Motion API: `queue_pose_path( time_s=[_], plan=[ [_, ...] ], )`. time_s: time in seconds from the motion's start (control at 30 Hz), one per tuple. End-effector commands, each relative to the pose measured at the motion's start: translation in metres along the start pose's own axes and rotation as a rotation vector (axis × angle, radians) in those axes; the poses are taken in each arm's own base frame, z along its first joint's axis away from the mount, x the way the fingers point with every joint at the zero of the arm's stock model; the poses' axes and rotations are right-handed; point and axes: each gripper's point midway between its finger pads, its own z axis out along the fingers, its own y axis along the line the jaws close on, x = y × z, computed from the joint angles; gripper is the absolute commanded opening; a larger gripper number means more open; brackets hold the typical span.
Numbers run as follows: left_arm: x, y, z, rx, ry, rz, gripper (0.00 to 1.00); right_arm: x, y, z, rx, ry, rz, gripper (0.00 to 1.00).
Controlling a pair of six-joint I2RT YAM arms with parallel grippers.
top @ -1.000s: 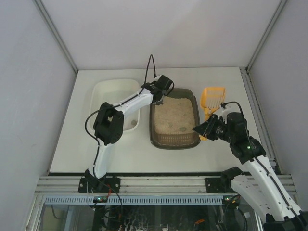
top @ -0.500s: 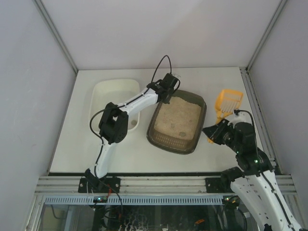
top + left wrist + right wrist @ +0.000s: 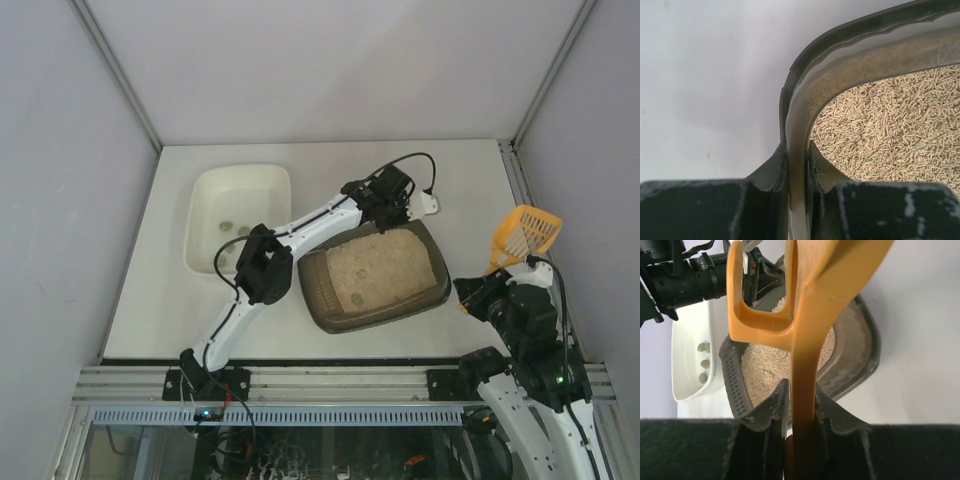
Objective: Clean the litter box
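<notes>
I should continue to turn the box (image 3: 380, 272) until it is straight and then let go, as my left gripper is pinching the skewed litter box's far rim (image 3: 799, 112), clear of the scoop.
The dark litter box (image 3: 322, 305) lies skewed in the middle of the table, with pale litter (image 3: 385, 265) inside. My left gripper (image 3: 396, 207) is shut on its far rim; in the left wrist view the fingers (image 3: 771, 165) pinch the rim wall (image 3: 790, 90), one outside and one over the litter (image 3: 890, 130). My right gripper (image 3: 478, 293) is shut on the handle of the yellow slotted scoop (image 3: 527, 233), held up off the table at the right. From the right wrist, the scoop handle (image 3: 807, 340) rises between the jaws (image 3: 801, 390), with the litter box (image 3: 867, 352) beyond.
A white rounded tray (image 3: 202, 195) stands at the left, left of the litter box, holding four small dark clumps (image 3: 228, 227). In the right wrist view it shows as a white tray (image 3: 682, 340). Grey walls close in the table at left, right and back.
The left gripper has swung the litter box's far end to the right, turning the box clockwise. The right arm has pulled back to the right, lifting the scoop.
</notes>
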Motion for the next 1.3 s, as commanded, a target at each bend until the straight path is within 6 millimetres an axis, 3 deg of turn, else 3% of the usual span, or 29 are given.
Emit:
queue_pose_path(
  time_s=[0.0, 0.13, 0.47, 0.67, 0.87, 1.13, 1.27],
  plan=[
    [-0.070, 0.005, -0.035, 0.034, -0.198, 0.404, 0.00, -0.014, -0.007, -0.016, 0.031, -0.075, 0.039, 0.00],
    [-0.071, -0.026, -0.025, 0.146, -0.233, 0.597, 0.00, -0.013, -0.007, -0.024, 0.017, -0.079, 0.065, 0.00],
    [-0.089, -0.069, -0.009, 0.226, -0.327, 0.944, 0.00, -0.005, -0.024, -0.055, 0.058, -0.073, 0.119, 0.00],
    [-0.100, -0.102, -0.002, 0.257, -0.368, 1.121, 0.00, -0.010, -0.031, -0.068, 0.072, -0.118, 0.162, 0.00],
    [-0.084, -0.124, 0.002, 0.341, -0.402, 1.383, 0.00, -0.011, -0.043, -0.078, 0.110, -0.151, 0.215, 0.00],
    [-0.074, -0.152, -0.014, 0.450, -0.527, 1.601, 0.00, -0.013, -0.050, -0.080, 0.128, -0.183, 0.240, 0.00],
    [-0.058, -0.160, -0.014, 0.487, -0.532, 1.738, 0.00, -0.014, -0.050, -0.079, 0.131, -0.178, 0.233, 0.00]
  ],
)
